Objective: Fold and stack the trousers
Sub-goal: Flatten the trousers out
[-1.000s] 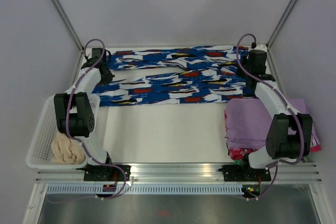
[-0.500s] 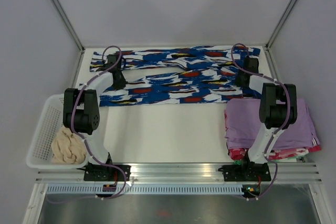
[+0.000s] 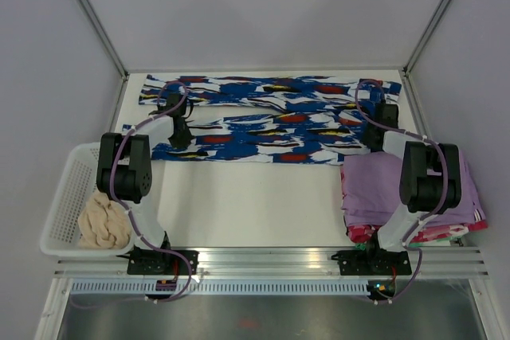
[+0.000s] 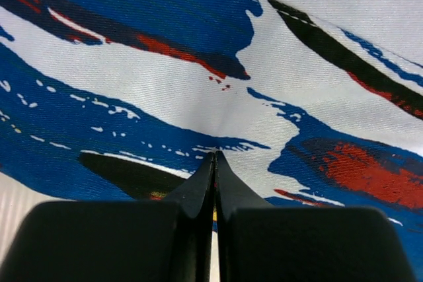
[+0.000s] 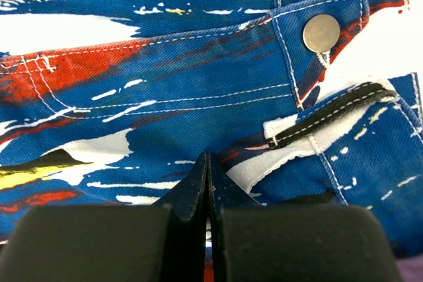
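Observation:
The trousers' legs (image 3: 217, 112) have a gap between them, so the robot's right gripper should go to the waistband's far side (image 3: 362, 88) while the left gripper pulls the far leg closer.
The trousers (image 3: 271, 121), printed blue, white and black with red flecks, lie spread sideways across the far half of the table, waistband to the right. My left gripper (image 3: 178, 133) is shut on the near leg close to its hem, with its closed tips pressing on top of the fabric. My right gripper (image 3: 374, 138) is shut on the trousers just below the waistband. In the right wrist view its closed tips (image 5: 208, 158) press on the cloth under the metal button (image 5: 321, 32) and a black belt loop (image 5: 330, 111).
A stack of folded lilac garments (image 3: 398, 189) lies at the right, with a red-printed piece (image 3: 365, 232) under it. A white mesh basket (image 3: 60, 212) at the left holds a cream fluffy bundle (image 3: 103, 227). White walls enclose the table on three sides.
Both grippers have drawn back from the table's far edge toward the near side, staying shut. The trousers have slid slightly nearer, and the far leg's ends are uncovered.

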Robot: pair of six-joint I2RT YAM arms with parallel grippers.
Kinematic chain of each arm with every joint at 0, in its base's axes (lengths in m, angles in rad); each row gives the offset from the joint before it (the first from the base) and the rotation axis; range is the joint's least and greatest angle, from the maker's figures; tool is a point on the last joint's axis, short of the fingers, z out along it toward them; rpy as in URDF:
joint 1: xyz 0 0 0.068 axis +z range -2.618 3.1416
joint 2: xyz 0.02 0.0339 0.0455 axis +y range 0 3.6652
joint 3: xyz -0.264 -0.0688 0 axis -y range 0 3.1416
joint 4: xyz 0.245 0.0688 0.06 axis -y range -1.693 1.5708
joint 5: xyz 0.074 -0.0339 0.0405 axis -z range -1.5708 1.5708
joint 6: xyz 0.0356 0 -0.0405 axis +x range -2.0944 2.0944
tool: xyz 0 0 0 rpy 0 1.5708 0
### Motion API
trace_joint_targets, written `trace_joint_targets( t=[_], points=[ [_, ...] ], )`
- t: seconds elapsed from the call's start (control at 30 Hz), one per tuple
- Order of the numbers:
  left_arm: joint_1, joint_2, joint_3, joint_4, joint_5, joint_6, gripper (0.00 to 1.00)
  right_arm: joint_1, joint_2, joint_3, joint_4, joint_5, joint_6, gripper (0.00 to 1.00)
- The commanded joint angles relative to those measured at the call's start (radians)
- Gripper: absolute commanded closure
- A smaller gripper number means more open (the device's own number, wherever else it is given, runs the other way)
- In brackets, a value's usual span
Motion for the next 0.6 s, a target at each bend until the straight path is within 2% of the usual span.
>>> trace_joint_targets(
  t=[0.0, 0.23, 0.33, 0.43, 0.57],
  points=[
    [-0.005, -0.018, -0.034, -0.035, -0.051, -0.013, 0.98, -0.005, -0.045, -0.071, -0.090, 0.069, -0.004, 1.00],
    [-0.003, -0.072, -0.037, -0.069, -0.099, -0.003, 0.98, -0.012, -0.102, -0.048, -0.118, 0.075, -0.015, 1.00],
    [-0.003, -0.115, 0.006, -0.092, -0.090, 0.045, 0.98, -0.011, -0.139, 0.053, -0.174, -0.078, -0.039, 1.00],
    [-0.003, -0.161, 0.111, -0.100, -0.088, 0.101, 0.98, -0.009, -0.180, 0.169, -0.168, -0.201, -0.052, 0.98],
    [0.011, -0.143, 0.303, -0.071, -0.090, 0.137, 0.96, -0.011, -0.157, 0.314, -0.109, -0.240, -0.059, 0.92]
  ],
)
